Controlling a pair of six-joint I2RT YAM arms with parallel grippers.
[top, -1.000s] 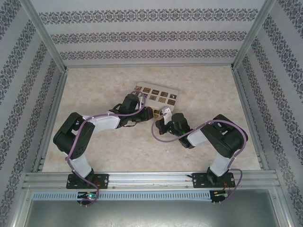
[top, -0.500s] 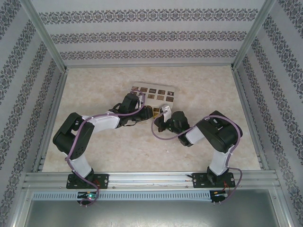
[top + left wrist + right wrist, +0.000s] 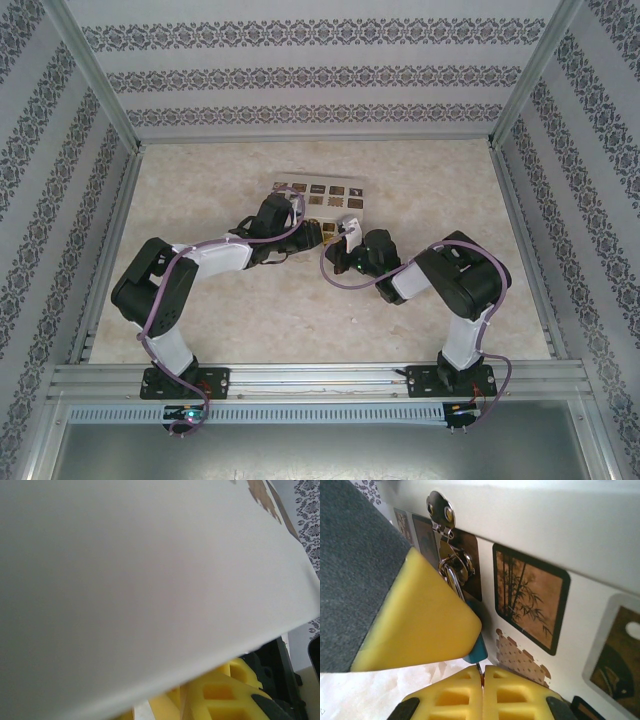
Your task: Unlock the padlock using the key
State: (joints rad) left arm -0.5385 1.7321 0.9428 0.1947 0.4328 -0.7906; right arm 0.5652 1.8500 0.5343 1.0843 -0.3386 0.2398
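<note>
My left gripper's finger is covering the padlock's body [image 3: 477, 650] close against the white box. Next, my left gripper opens and moves back to get clear of the padlock.
In the right wrist view the blue padlock [image 3: 479, 651] hangs by its silver shackle [image 3: 451, 577] from the hasp [image 3: 441, 509] of the white box [image 3: 580, 545]. One yellow finger [image 3: 420, 625] of my left gripper covers most of the padlock's body. My right gripper [image 3: 482, 670] sits just under the padlock, shut on the key [image 3: 480, 668], a thin dark sliver pointing up at the padlock's underside. In the left wrist view the left gripper [image 3: 182, 697] shows close-set yellow fingers under the box's white side [image 3: 140, 580]. From above, both grippers [image 3: 318, 233] [image 3: 343, 248] meet at the box's near edge.
The white box [image 3: 320, 192] with brown picture squares lies mid-table, just beyond the grippers. Patterned walls and metal frame posts [image 3: 100, 90] enclose the beige tabletop [image 3: 430, 180]. Purple cables loop along both arms.
The right gripper has moved slightly toward the far side. The box has shifted slightly away and turned more level. The left arm has hardly moved.
</note>
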